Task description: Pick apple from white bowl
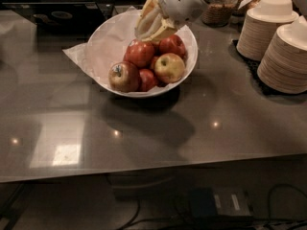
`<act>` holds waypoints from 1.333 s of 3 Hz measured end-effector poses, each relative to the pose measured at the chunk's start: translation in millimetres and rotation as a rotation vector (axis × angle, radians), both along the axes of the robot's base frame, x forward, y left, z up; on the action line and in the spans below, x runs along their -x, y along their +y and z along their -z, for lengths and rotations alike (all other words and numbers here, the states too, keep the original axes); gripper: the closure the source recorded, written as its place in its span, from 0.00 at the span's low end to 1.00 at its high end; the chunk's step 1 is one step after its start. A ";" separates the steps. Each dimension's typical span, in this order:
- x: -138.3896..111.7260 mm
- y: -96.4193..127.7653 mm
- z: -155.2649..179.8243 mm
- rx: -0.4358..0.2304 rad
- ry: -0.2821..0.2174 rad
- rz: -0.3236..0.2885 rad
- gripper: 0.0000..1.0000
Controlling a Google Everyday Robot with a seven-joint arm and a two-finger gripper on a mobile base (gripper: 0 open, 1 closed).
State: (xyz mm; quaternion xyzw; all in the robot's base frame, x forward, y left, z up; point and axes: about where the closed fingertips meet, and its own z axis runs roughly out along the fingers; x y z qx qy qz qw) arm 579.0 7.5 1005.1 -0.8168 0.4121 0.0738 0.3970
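Note:
Next, I open my gripper and reach a finger down into the gap (156, 52) beside the second red apple, because my gripper is hanging empty above and behind the deep-red apple (138, 53).
The white bowl (108, 40) stands at the back middle of the grey table, lined with crumpled white paper. It holds several apples. The deep-red apple (140, 53) lies in the middle of the pile. A second red apple (172, 44) lies behind it to the right, a yellow-green one (169, 67) in front right, and a red-yellow one (123, 76) in front left. My gripper (151, 31) hangs over the bowl's far side, just above and behind the deep-red apple, and nothing shows in it.
Two tall stacks of cream paper bowls (283, 51) stand at the right on a dark mat. A glass jar (218, 12) sits behind the bowl to the right. A dark tray (57, 16) lies at the back left. The table's front edge runs near the bottom.

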 end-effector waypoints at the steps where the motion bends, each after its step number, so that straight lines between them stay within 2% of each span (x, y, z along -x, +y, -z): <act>1: 0.0 0.0 0.0 0.000 0.000 0.000 0.11; 2: 0.0 0.0 0.0 0.000 0.000 0.000 0.00; 3: -5.5 -4.7 6.4 -0.008 0.006 0.025 0.17; 4: -14.2 -11.9 14.9 -0.013 0.014 0.052 0.40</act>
